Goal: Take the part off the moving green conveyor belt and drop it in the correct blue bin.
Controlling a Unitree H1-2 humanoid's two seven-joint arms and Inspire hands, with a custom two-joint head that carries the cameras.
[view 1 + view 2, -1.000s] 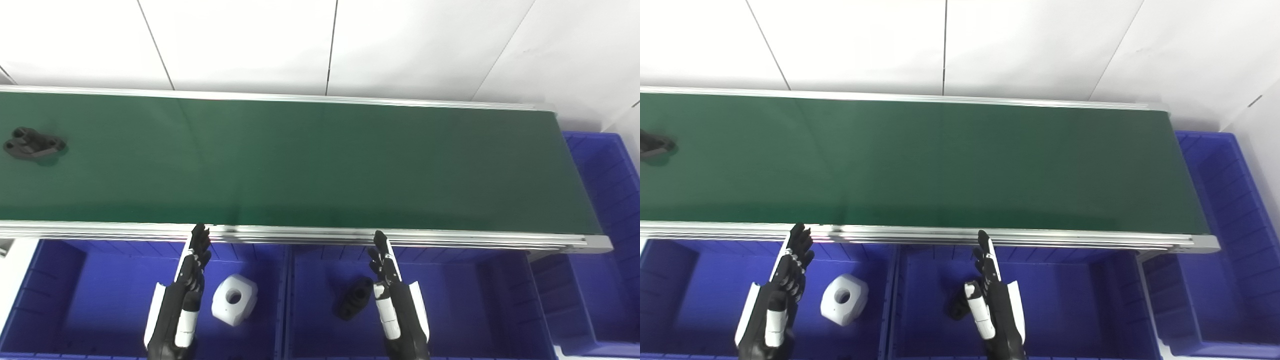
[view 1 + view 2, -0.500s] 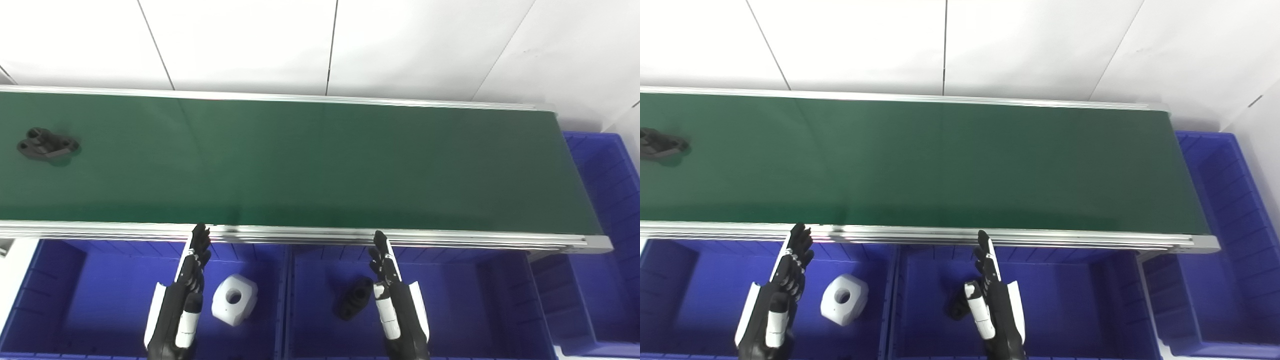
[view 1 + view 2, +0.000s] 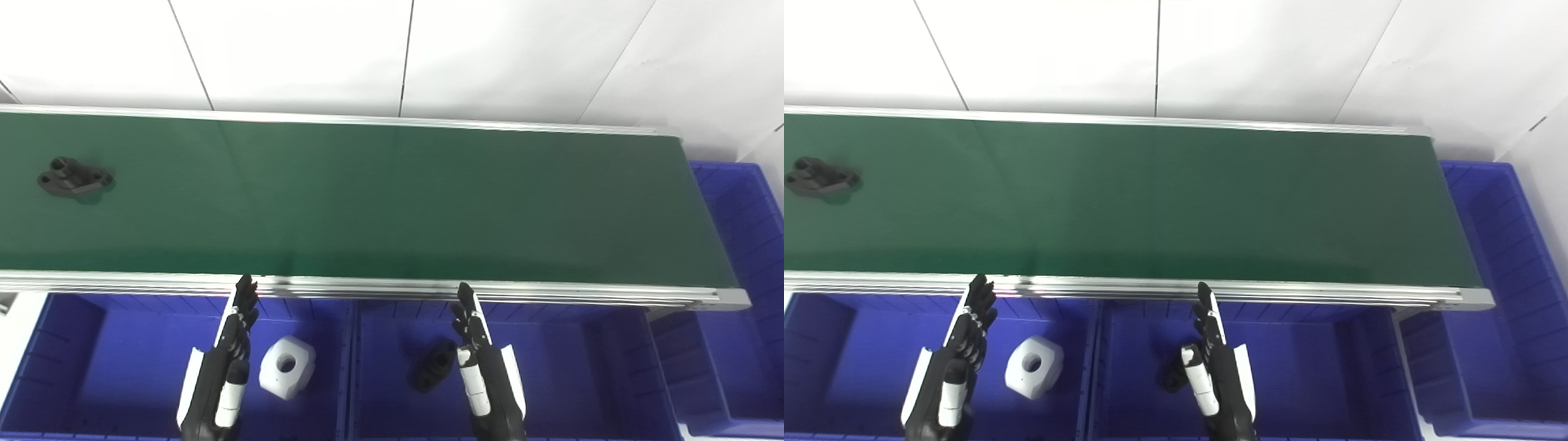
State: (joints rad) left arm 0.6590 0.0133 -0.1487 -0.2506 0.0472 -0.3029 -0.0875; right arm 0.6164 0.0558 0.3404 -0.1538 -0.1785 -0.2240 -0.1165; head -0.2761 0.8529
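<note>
My gripper will drop the black part into the middle bin. A tube [image 3: 63, 168] sticks up from the black part's flat base, so the part [image 3: 75, 179] will tip over onto its side.
A black part [image 3: 75, 176] with round holes lies on the green conveyor belt [image 3: 392, 202] at the far left; it also shows in the right eye view [image 3: 819, 177]. My left hand [image 3: 223, 367] is open and empty over the left blue bin [image 3: 122, 367], below the belt's near rail. My right hand [image 3: 484, 367] is open and empty over the middle blue bin [image 3: 569, 373]. Both hands are far from the part on the belt.
A white part [image 3: 286, 366] lies in the left bin beside my left hand. A black part [image 3: 433, 366] lies in the middle bin beside my right hand. Another blue bin [image 3: 744, 245] stands at the belt's right end. A white wall rises behind the belt.
The black part on the belt has moved to the right. Both hands have stayed where they were.
</note>
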